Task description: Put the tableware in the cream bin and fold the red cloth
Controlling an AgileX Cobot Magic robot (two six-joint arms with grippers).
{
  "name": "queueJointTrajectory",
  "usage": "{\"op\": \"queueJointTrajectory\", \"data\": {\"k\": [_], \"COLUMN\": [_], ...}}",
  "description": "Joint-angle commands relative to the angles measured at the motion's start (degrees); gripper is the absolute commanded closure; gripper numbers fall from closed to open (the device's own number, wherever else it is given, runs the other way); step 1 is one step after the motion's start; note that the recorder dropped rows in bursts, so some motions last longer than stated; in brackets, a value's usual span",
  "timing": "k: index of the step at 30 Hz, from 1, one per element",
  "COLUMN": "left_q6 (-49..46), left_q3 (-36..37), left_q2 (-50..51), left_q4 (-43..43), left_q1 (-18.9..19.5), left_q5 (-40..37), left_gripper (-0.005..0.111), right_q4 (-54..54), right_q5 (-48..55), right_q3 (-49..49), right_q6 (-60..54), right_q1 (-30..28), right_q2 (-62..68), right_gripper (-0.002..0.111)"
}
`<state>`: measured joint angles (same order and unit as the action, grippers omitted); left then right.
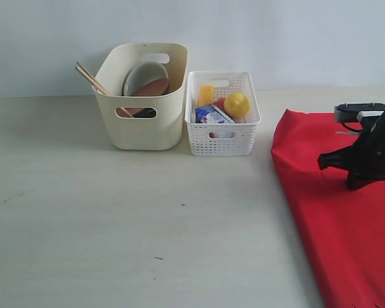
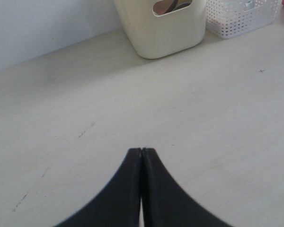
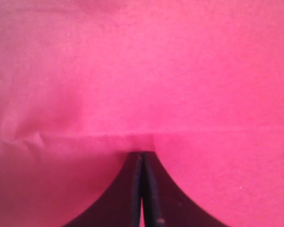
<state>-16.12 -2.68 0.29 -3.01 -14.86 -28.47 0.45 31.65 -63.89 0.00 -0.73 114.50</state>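
My right gripper has its fingers shut and should press with them and slide the red cloth outward beside the white basket (image 1: 267, 125), because the cloth reaches far toward the table's front (image 1: 354, 282).
The cream bin (image 1: 144, 122) stands at the back of the table and holds a pale bowl (image 1: 141, 74), a brown plate (image 1: 153, 88) and wooden chopsticks (image 1: 93, 80) that stick out over its left rim. The cup, knife and spoon are hidden. The red cloth (image 1: 333, 231) lies flat on the table's right side. My right gripper (image 1: 321, 162) is over it, shut, its tips (image 3: 142, 153) right at a crease in the red cloth (image 3: 142, 71); I see no fabric between the fingers. My left gripper (image 2: 141, 150) is shut and empty above bare table, well short of the cream bin (image 2: 165, 33).
A white lattice basket (image 1: 221, 135) stands right beside the cream bin, holding a lemon (image 1: 237, 104), a carton (image 1: 212, 115) and other food. A pale wall runs behind both. The light tabletop (image 1: 147, 237) stretches left of the cloth.
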Motion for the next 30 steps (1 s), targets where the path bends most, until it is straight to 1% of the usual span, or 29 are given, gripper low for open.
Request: {"op": "queueJointTrajectory", "data": {"k": [1, 8, 14, 16, 17, 18, 22, 26, 30], "left_q6": [-0.13, -0.13, -0.13, -0.36, -0.76, -0.76, -0.76, -0.76, -0.76], "left_q3": [0.13, 0.13, 0.49, 2.68, 2.68, 2.68, 2.68, 2.68, 2.68], "left_q2": [-0.29, -0.29, -0.29, -0.29, -0.29, -0.29, -0.29, -0.29, -0.29], "left_q4": [-0.07, -0.07, -0.07, -0.07, -0.17, -0.17, -0.17, -0.17, -0.17], "left_q1": [0.12, 0.12, 0.12, 0.12, 0.12, 0.12, 0.12, 0.12, 0.12], "left_q5": [0.32, 0.32, 0.44, 1.44, 5.02, 6.22, 6.35, 6.35, 6.35], "left_gripper": [0.107, 0.107, 0.107, 0.107, 0.107, 0.107, 0.107, 0.107, 0.107], "right_q4": [-0.45, -0.45, -0.45, -0.45, -2.51, -3.64, -5.35, -10.64, -16.70], "right_q5": [-1.52, -1.02, -0.34, 3.62, 8.06, 10.75, 14.29, 17.27, 17.44], "right_q3": [-3.05, -9.80, -20.16, -24.10, -27.35, -29.26, -30.21, -29.64, -26.97], "right_q6": [0.00, 0.32, -0.63, -3.43, -4.56, -2.16, 0.00, 5.13, 10.11], "right_q1": [0.07, 0.07, 0.07, 0.07, -0.05, -0.64, -1.39, -1.39, -1.39], "right_q2": [3.38, 8.41, 14.90, 17.12, 17.38, 16.92, 12.55, 11.49, 11.49], "right_gripper": [0.108, 0.108, 0.108, 0.108, 0.108, 0.108, 0.108, 0.108, 0.108]}}
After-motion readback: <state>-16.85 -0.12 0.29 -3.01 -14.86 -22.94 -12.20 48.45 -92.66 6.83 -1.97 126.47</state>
